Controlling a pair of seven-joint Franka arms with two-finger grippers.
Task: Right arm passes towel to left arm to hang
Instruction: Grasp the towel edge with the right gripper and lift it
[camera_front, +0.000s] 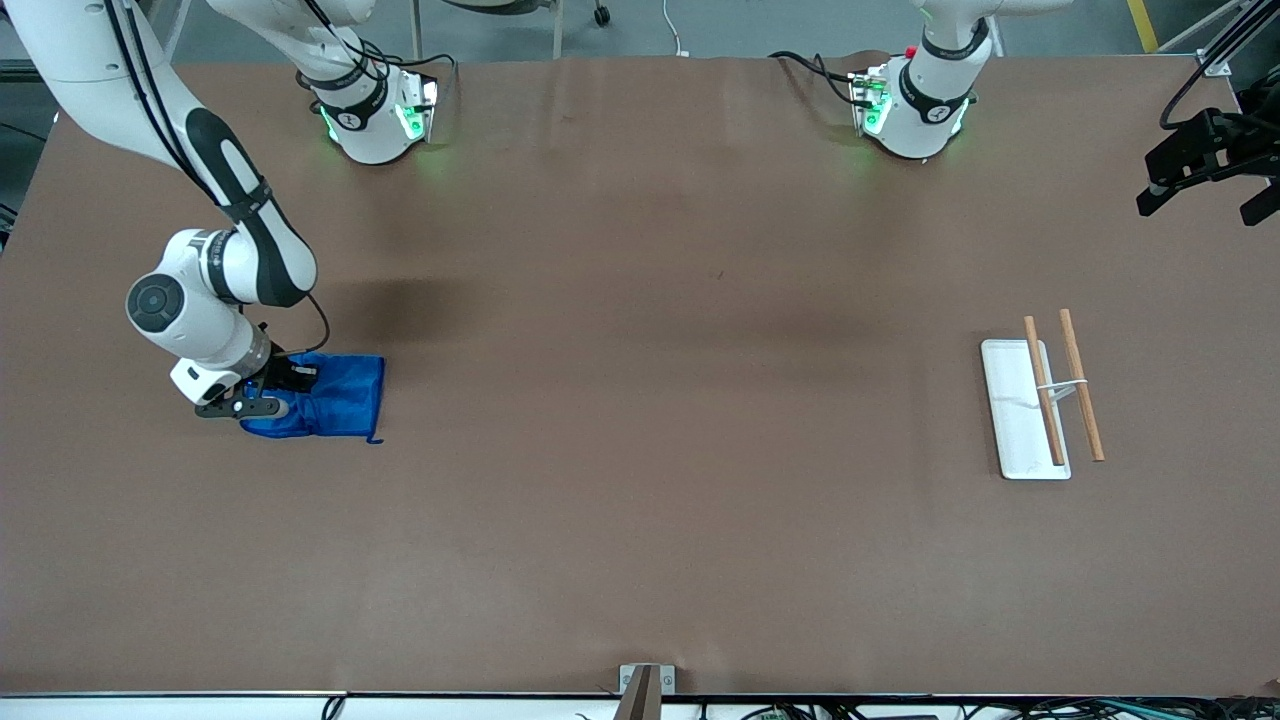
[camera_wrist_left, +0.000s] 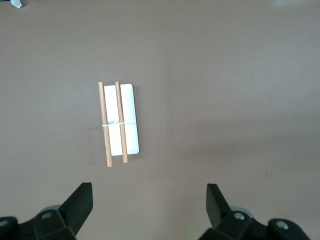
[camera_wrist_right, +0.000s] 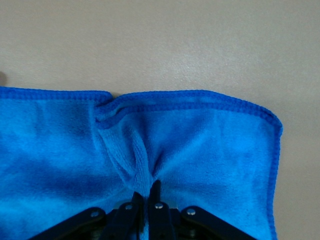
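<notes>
My left gripper should move away from the rack and grab the towel's loop side (camera_front: 374, 418) in mid-air, because my right gripper is pinching the blue towel far from the rack (camera_front: 338, 398).
The bright blue towel (camera_front: 335, 400) lies on the brown table near the right arm's end, with a loop (camera_front: 374, 438) at one corner. My right gripper (camera_front: 293, 381) is down on it, shut on a pinched-up fold of the towel (camera_wrist_right: 200, 145); its fingers (camera_wrist_right: 156, 192) meet around the fold in the right wrist view. My left gripper (camera_front: 1200, 195) is open and empty, high in the air at the left arm's end of the table. In its wrist view its gripper (camera_wrist_left: 148, 195) looks down on the rack.
A small rack stands near the left arm's end: a white base (camera_front: 1008, 405) carrying two wooden rods (camera_front: 1082, 385) side by side. It also shows in the left wrist view as the white base (camera_wrist_left: 131, 135) and rods (camera_wrist_left: 105, 130).
</notes>
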